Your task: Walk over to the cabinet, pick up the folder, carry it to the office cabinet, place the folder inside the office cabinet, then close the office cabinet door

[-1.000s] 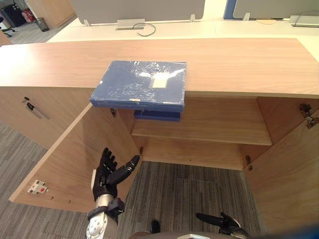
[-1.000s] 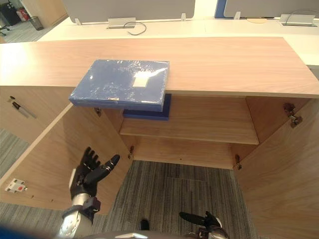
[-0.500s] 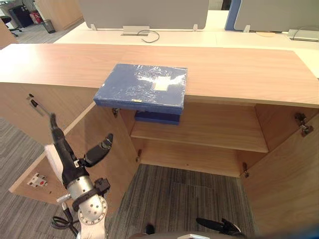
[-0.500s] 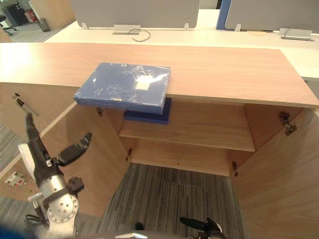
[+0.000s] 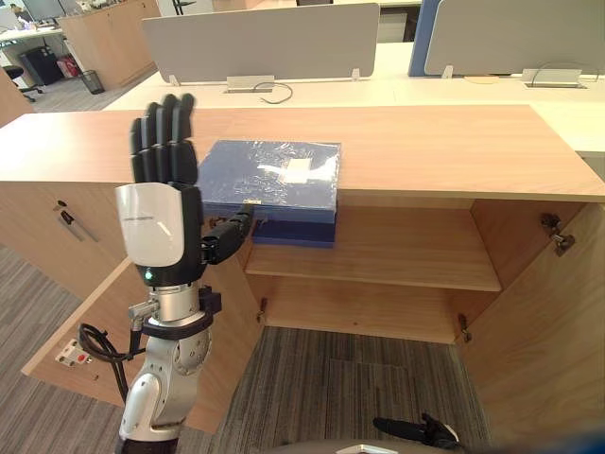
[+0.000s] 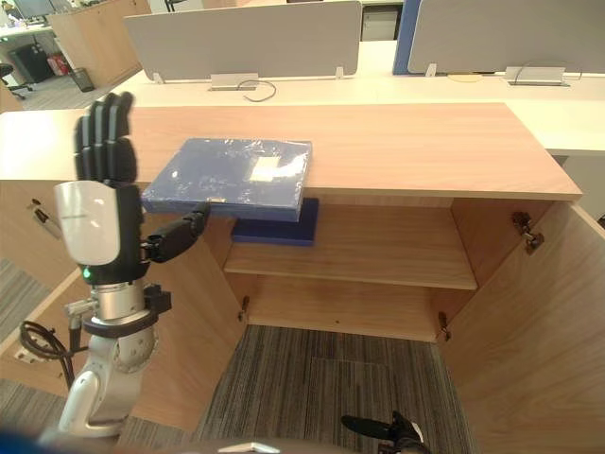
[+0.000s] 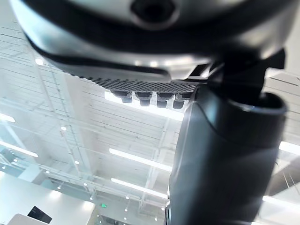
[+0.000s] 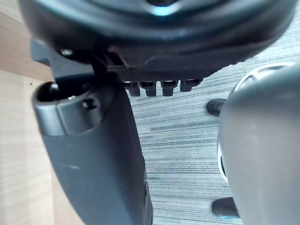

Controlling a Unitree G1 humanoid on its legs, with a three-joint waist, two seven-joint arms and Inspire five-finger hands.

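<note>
The folder [image 5: 269, 175] will stay stiff and boxy when the robot lifts it by its front edge [image 5: 284, 215], because that thick edge stays straight over the open compartment.
A blue folder [image 5: 269, 175] in clear wrap lies on the wooden cabinet top [image 5: 435, 142], its front edge hanging over the open compartment. A second blue folder [image 5: 295, 232] lies on the shelf [image 5: 388, 255] just beneath it. My left hand [image 5: 156, 218] is raised upright at the folder's left front corner, open with straight fingers. Its thumb [image 6: 180, 235] reaches toward the folder's front edge; I cannot tell whether it touches. My right hand [image 5: 411, 431] hangs low over the carpet, open and holding nothing.
Both cabinet doors stand open: the left door [image 5: 95, 322] behind my left arm, the right door [image 5: 548, 322] at the right. A closed cabinet front with a handle [image 5: 66, 216] lies further left. Desks with grey partitions [image 5: 274, 43] stand behind.
My left hand rose from low by the left door to upright beside the folder's front corner. The camera tilted up. The folder and right hand stayed put.
</note>
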